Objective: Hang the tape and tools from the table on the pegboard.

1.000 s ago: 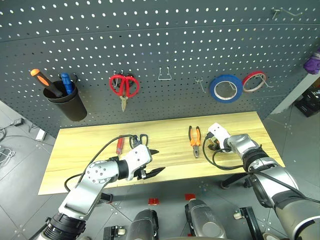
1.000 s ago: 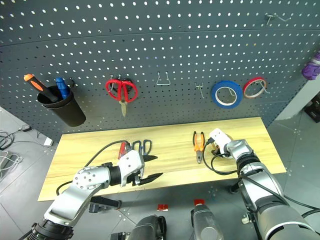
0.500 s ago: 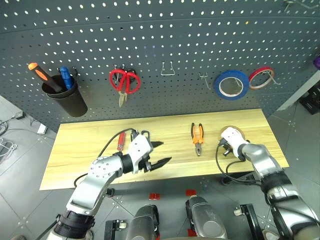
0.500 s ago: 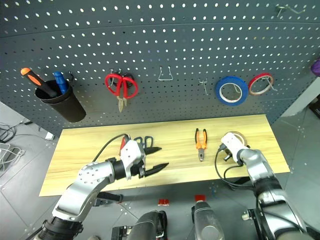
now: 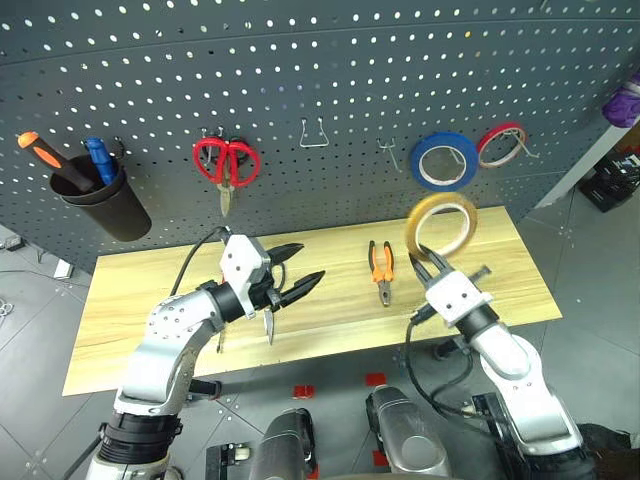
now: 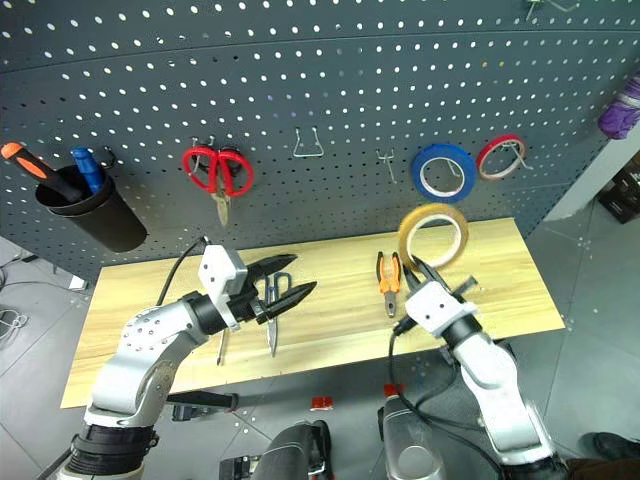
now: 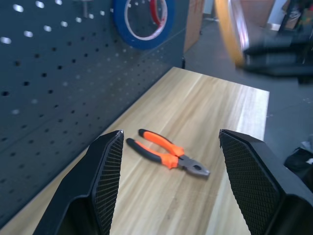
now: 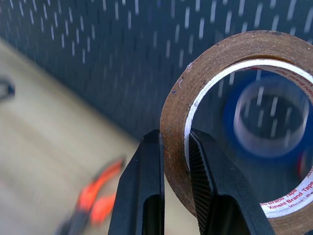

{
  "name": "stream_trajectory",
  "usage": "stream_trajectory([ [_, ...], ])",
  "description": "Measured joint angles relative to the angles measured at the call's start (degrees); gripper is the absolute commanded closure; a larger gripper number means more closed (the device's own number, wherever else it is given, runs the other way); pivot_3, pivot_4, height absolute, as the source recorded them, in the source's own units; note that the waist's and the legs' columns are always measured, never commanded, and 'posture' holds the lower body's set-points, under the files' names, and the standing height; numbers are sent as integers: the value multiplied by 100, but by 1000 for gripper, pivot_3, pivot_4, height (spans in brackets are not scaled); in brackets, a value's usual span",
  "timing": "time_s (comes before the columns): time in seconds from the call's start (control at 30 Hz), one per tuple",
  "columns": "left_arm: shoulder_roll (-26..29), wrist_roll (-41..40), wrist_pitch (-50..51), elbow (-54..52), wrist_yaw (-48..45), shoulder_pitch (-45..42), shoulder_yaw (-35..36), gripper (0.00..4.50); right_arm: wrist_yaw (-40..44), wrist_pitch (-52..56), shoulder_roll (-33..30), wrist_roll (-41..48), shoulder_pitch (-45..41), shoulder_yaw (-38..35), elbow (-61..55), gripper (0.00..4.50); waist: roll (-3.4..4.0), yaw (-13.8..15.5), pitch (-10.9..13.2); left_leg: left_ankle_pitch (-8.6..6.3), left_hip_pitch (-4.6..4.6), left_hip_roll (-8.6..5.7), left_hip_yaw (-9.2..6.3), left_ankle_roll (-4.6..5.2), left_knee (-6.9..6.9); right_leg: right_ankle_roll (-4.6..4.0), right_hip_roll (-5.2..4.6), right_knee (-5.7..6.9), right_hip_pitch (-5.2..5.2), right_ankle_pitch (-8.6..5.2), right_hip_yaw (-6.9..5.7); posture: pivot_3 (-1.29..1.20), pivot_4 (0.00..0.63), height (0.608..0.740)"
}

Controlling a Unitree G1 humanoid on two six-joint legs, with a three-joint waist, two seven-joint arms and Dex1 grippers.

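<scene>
The yellow-tan tape's opening [image 5: 442, 229] is facing the pegboard, so I keep moving it with my right gripper toward the empty hook [image 5: 390, 153] beside the blue tape until the hook goes through.
My right gripper [image 5: 427, 262] is shut on the rim of the yellow-tan tape [image 5: 441, 225] and holds the ring upright above the table [image 5: 505, 275], in front of the pegboard [image 5: 320, 70]. In the right wrist view the two fingers [image 8: 145, 191] pinch the tape [image 8: 176, 127]. My left gripper [image 5: 298, 266] is open and empty, level above the table's middle. The dark-handled scissors [image 6: 271, 332] lie on the wood just below it. The orange and black pliers [image 5: 380, 268] lie between the two grippers. A thin screwdriver shaft [image 6: 221, 345] shows beside my left arm, which hides its handle.
On the pegboard hang red-handled scissors [image 5: 224, 165], a blue tape ring [image 5: 443, 163] and a thin red tape ring [image 5: 500, 145]. A black cup [image 5: 98, 205] at the left holds an orange-handled screwdriver. Bare hooks [image 5: 314, 135] sit between the red scissors and the blue tape.
My right gripper has closed on the tape and lifted it off the table's right end, up and towards the middle. My left gripper rose a little, still open.
</scene>
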Motion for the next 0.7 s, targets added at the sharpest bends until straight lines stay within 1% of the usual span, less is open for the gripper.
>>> stream_trajectory([
  [0.07,107,-76,53,-13,-67,32,65,1208,-29,-236,16,-45,-600,40,348,4089,-7,4,4,0,-1,0,-3,0,-2,-1,0,-1,-1,0,-3,-352,277,740],
  [0.17,146,-177,133,-48,-76,73,105,1208,-122,-530,60,-99,-1269,110,1121,4089,-10,13,6,0,-4,1,-4,1,-4,-2,0,-3,-2,1,-4,-320,274,740],
  [0.27,170,-185,187,-178,-54,94,111,1208,-257,-896,151,-112,-1927,150,2273,4089,-15,44,10,0,-8,-1,-2,2,-1,-4,-2,-3,-4,2,-3,-292,275,740],
  [0.43,175,-177,268,-389,-15,109,71,1208,-447,-1453,280,-107,-2795,172,3801,4089,-15,58,12,1,-7,-1,-4,3,-2,-5,-2,-1,-4,2,-5,-270,277,740],
  [0.57,181,-161,280,-419,73,172,57,1208,-483,-1808,333,-160,-3267,252,4632,4089,-14,60,13,1,-9,-2,-2,3,-3,-5,-3,-1,-5,2,-3,-270,277,740],
  [0.63,183,-159,282,-431,88,199,53,1208,-486,-1825,363,-163,-3414,253,4815,3352,-14,60,13,1,-8,-1,-2,3,-3,-5,-3,-1,-5,2,-3,-272,281,740],
  [0.67,185,-153,281,-435,96,216,52,1208,-485,-1809,375,-158,-3455,250,4860,3076,-13,62,13,2,-9,-1,-3,3,-3,-5,-3,-1,-5,2,-3,-277,283,740],
  [0.7,226,-128,276,-446,92,263,47,1208,-463,-1737,401,-145,-3450,245,4840,2645,-14,62,13,1,-8,0,-4,3,-3,-5,-3,-1,-5,2,-4,-278,285,740],
])
